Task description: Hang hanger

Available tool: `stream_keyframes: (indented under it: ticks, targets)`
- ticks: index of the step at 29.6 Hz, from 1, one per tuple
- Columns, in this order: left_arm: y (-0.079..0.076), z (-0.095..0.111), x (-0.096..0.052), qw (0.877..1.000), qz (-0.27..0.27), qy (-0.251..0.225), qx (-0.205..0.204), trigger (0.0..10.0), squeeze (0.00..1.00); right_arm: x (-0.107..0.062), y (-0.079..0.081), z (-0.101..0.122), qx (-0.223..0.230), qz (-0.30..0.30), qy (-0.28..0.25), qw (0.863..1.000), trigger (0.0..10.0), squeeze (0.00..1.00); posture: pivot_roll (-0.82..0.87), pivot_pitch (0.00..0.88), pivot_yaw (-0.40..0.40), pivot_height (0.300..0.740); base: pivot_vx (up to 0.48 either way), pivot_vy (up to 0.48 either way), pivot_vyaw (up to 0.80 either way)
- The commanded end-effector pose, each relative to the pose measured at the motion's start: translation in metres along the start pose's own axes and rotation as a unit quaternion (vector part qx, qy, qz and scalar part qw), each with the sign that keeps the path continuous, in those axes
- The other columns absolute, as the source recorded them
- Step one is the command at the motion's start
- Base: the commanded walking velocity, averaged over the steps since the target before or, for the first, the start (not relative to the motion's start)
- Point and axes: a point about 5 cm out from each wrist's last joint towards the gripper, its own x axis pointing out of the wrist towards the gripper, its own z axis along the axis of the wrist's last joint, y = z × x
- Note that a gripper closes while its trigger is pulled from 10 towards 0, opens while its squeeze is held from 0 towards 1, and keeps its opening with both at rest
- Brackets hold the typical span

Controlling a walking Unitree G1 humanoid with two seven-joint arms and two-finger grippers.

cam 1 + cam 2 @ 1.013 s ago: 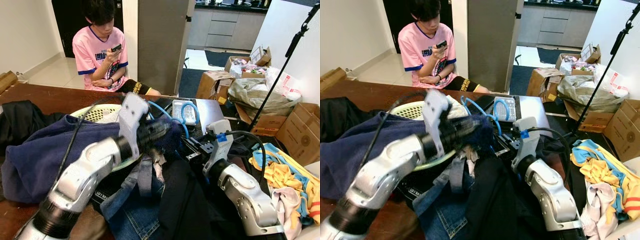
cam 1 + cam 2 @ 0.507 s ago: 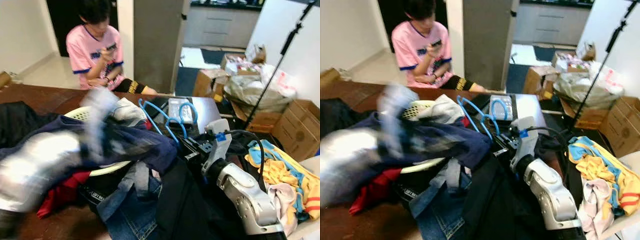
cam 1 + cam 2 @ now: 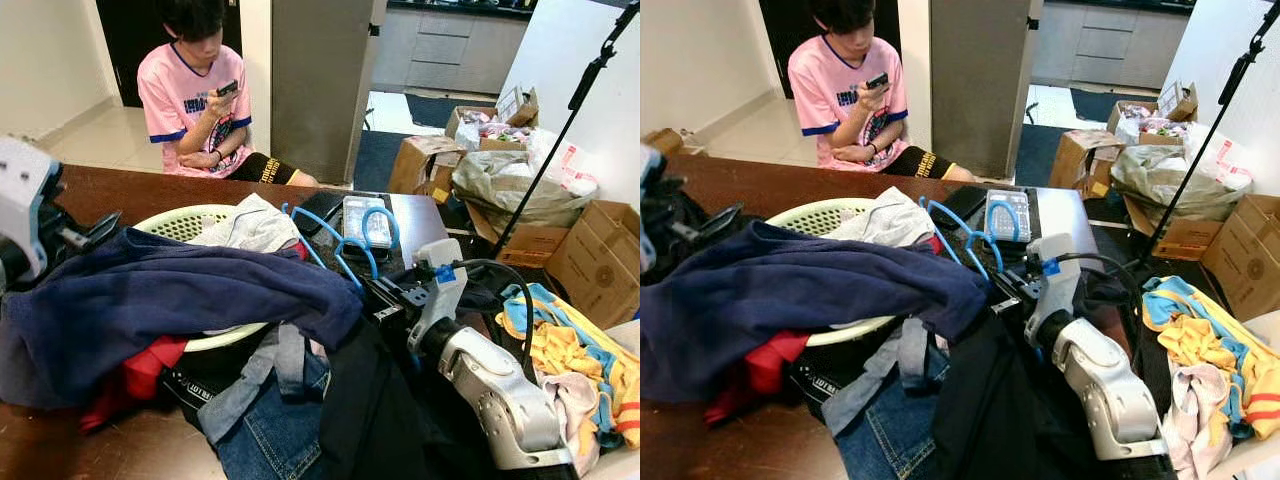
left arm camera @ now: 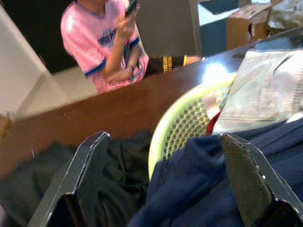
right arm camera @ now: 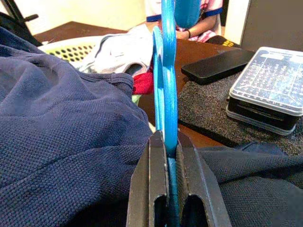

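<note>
The navy garment (image 3: 185, 292) should come away by itself and hang limp when the robot lifts it, because its soft folds lie on top of the basket's rim (image 3: 226, 338).
A blue plastic hanger (image 3: 335, 245) rises from the clothes pile near the table's middle, its hook (image 3: 378, 226) over a clear case. My right gripper (image 5: 168, 142) is shut on the hanger's neck, just below the hook; it sits at the right of the pile (image 3: 388, 296). A navy garment (image 3: 170, 300) drapes over a pale green laundry basket (image 3: 178, 222). My left gripper (image 4: 163, 151) is open at the far left of the table, above the navy garment's edge and a black cloth (image 4: 118, 165), holding nothing.
Jeans (image 3: 265, 420) and a black garment (image 3: 375, 420) hang off the table's near edge. A phone (image 3: 320, 207) and a clear case (image 3: 362, 220) lie behind the hanger. A person in a pink shirt (image 3: 195, 100) sits across. Cardboard boxes (image 3: 590, 255), a stand (image 3: 560, 130) and colourful clothes (image 3: 570, 350) are at the right.
My left arm has swung from the middle of the pile back to the far left, leaving the navy garment spread over the basket. The right gripper still pinches the hanger.
</note>
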Motion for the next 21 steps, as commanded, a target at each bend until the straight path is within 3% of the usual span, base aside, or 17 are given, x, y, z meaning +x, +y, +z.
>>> stream_keyframes:
  ticks: [1, 5, 10, 18, 19, 20, 21]
  targets:
    - [-0.004, -0.011, 0.006, 1.000, -0.012, 0.002, -0.010, 10.0, 0.00, -0.003, -0.002, -0.009, 0.015, -0.003, 0.025, 1.000, 10.0, 0.00, 0.04, 0.057, -0.081, 0.740, 0.000, 0.000, 0.00]
    - [-0.009, -0.021, 0.021, 0.999, -0.040, 0.000, -0.025, 10.0, 0.00, -0.011, -0.006, -0.005, 0.013, -0.004, 0.029, 0.999, 10.0, 0.00, 0.01, 0.086, -0.100, 0.740, 0.000, 0.000, 0.00]
    - [-0.009, -0.022, 0.030, 0.998, -0.055, 0.004, -0.024, 10.0, 0.00, -0.019, -0.009, -0.003, 0.013, -0.010, 0.033, 0.999, 10.0, 0.00, -0.02, 0.105, -0.112, 0.740, 0.000, 0.000, 0.00]
    - [-0.014, -0.034, 0.034, 0.996, -0.080, 0.019, -0.035, 10.0, 0.00, -0.027, -0.013, -0.001, 0.005, -0.015, 0.044, 0.999, 10.0, 0.00, -0.04, 0.107, -0.123, 0.740, 0.000, 0.000, 0.00]
    - [-0.017, -0.035, 0.035, 0.995, -0.092, 0.019, -0.040, 4.6, 0.00, -0.027, -0.013, -0.001, 0.003, -0.015, 0.046, 0.999, 10.0, 0.00, -0.04, 0.107, -0.124, 0.740, 0.000, 0.000, 0.00]
    - [-0.020, -0.036, 0.035, 0.992, -0.112, 0.017, -0.047, 0.0, 0.00, -0.027, -0.013, -0.001, 0.003, -0.014, 0.048, 0.999, 10.0, 0.00, -0.04, 0.107, -0.126, 0.740, 0.000, 0.000, 0.00]
    - [-0.023, -0.037, 0.036, 0.991, -0.125, 0.015, -0.052, 0.0, 0.00, -0.027, -0.013, -0.001, 0.004, -0.014, 0.049, 0.999, 10.0, 0.00, -0.04, 0.107, -0.127, 0.740, 0.000, 0.000, 0.00]
